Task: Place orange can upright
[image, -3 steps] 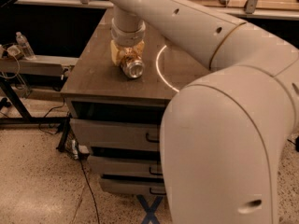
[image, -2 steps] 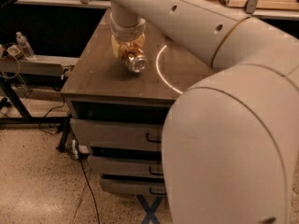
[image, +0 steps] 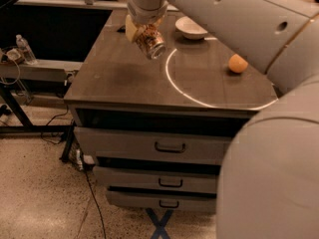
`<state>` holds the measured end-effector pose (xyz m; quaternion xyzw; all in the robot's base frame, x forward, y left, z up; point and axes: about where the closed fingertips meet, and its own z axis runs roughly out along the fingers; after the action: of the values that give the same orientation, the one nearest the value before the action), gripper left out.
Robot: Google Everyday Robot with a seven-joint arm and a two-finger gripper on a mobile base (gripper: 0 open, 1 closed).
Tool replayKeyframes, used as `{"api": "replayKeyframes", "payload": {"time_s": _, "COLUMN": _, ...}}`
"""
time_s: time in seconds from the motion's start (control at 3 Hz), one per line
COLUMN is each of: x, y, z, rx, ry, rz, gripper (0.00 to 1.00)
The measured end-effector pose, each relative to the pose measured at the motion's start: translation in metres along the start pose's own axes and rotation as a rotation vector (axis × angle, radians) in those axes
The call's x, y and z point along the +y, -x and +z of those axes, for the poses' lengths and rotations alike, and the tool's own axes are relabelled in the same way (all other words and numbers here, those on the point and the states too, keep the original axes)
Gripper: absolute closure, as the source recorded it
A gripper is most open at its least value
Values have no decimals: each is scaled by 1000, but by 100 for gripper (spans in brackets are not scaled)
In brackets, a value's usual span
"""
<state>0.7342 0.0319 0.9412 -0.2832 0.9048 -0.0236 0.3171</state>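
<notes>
The orange can's silver end (image: pixel 155 52) is tilted in my gripper's hold, so I should raise the can and turn it upright before I lower it to the cabinet top (image: pixel 162 75).
The orange can (image: pixel 149 41), golden-brown mottled with a silver end, is held in my gripper (image: pixel 142 33) above the dark cabinet top (image: pixel 119 78). The can is tilted, its silver end facing down and to the right toward the camera. My gripper hangs from the white arm at the top of the view, over the back-left part of the cabinet top, and its pale fingers are shut around the can's upper body. The can is lifted clear of the surface.
A white bowl (image: pixel 191 28) sits at the back of the cabinet top. A round orange fruit (image: pixel 238 63) lies at the right. A white arc marks the surface. Drawers are below the top. A water bottle (image: pixel 25 49) stands on a side shelf at left.
The gripper has lifted the can off the cabinet top and carried it up and back. The arm has shifted, uncovering the bowl and the orange fruit.
</notes>
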Motion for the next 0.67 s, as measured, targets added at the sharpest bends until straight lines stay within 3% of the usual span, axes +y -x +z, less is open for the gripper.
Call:
{"api": "replayKeyframes", "payload": {"time_s": 0.33, "x": -12, "y": 11, "z": -29, "rx": -157, "ry": 31, "rz": -64, "gripper": 100}}
{"api": "replayKeyframes", "payload": {"time_s": 0.67, "x": -33, "y": 20, "z": -54, "rx": -360, "ry": 118, "rz": -77, "gripper": 100}}
